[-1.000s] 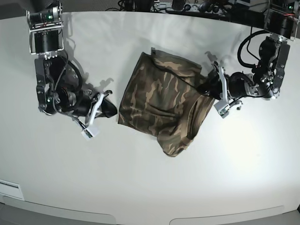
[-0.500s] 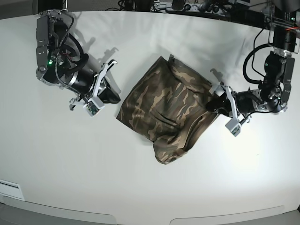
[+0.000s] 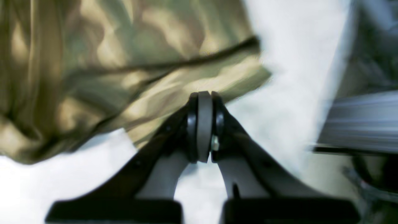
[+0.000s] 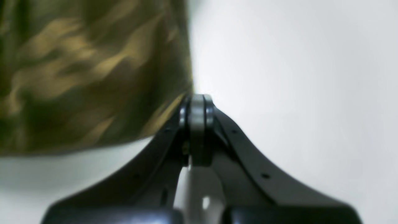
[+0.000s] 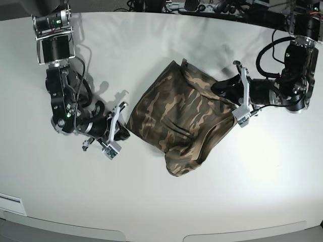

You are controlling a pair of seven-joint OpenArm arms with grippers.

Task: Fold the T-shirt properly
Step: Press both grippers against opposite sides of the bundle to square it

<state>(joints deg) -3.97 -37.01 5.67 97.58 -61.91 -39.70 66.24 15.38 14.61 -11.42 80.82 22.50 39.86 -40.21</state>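
Observation:
The folded T-shirt point(image 5: 182, 118) lies at an angle to the table's front edge, so the robot's right gripper should push the T-shirt's corner point(image 5: 133, 124) inward to turn the T-shirt square with the left gripper.
The camouflage T-shirt point(image 5: 176, 118) lies bunched in a rough folded square in the middle of the white table point(image 5: 212, 201). My left gripper point(image 5: 218, 89) is shut, and its tips rest against the shirt's upper right edge. In the left wrist view the left gripper point(image 3: 203, 97) has its pads pressed together right at the hem of the T-shirt point(image 3: 124, 62), with no cloth visibly between them. My right gripper point(image 5: 123, 132) is shut at the shirt's left corner. The right wrist view shows the right gripper point(image 4: 196, 100) closed beside the edge of the T-shirt point(image 4: 93, 71).
Cables and equipment point(image 5: 202, 6) run along the table's far edge. Both arm bases stand at the back corners. Bare white tabletop surrounds the shirt, and the table's front edge point(image 5: 151, 234) curves along the bottom.
The right arm moved toward the front of the table, and its gripper is still near the shirt's left corner. The left gripper rose slightly to the shirt's upper right edge. Earlier the shirt shifted and turned.

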